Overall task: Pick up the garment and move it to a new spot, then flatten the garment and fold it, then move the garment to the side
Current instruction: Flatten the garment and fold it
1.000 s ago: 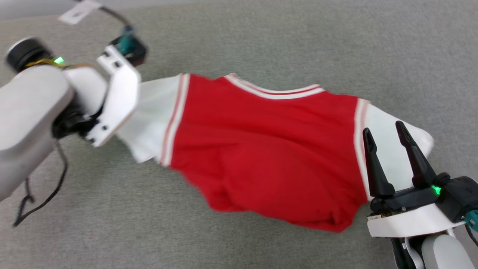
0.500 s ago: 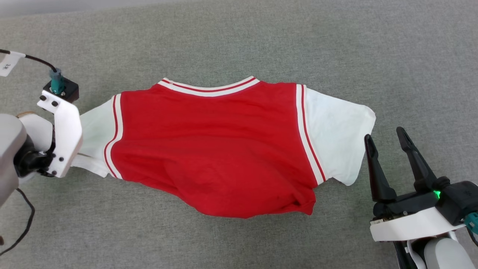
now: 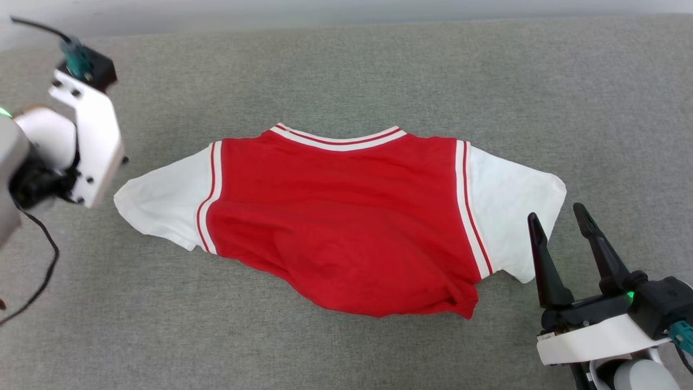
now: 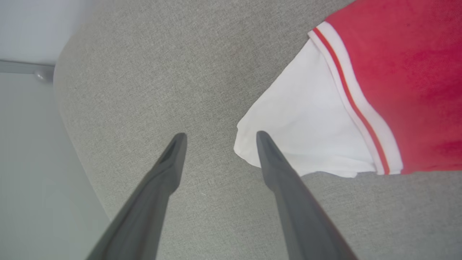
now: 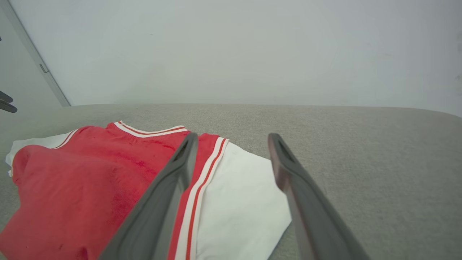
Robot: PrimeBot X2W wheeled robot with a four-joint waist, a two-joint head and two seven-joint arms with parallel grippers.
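My gripper will let hidden red cloth unfold from underneath when it lifts the garment (image 3: 344, 224), because the short red body ends in a rounded, bunched near edge (image 3: 380, 313).
The garment (image 3: 341, 216) lies spread on the grey surface, plain red face up, white sleeves out to both sides, collar at the far edge. Its print is hidden, and the near hem is bunched and curls under at the right (image 3: 460, 303). In the left wrist view my left gripper (image 4: 221, 134) is open and holds nothing above the surface; the left sleeve's tip (image 4: 299, 137) lies just beside one finger. My right gripper (image 3: 556, 212) is open and holds nothing, just off the right sleeve (image 3: 514, 216). The right wrist view shows the right gripper (image 5: 233, 135) over that sleeve (image 5: 238, 202).
The grey fabric surface (image 3: 346, 70) runs wide around the shirt, ending at a pale wall (image 5: 231, 47) behind and a rounded left edge (image 4: 72, 126). My left arm's white wrist bracket (image 3: 92, 146) and its black cable (image 3: 38, 271) sit at the far left.
The left sleeve, earlier under my left wrist bracket, now lies free and flat, with the left arm drawn off to the left. The head view has shifted. The right gripper stays open.
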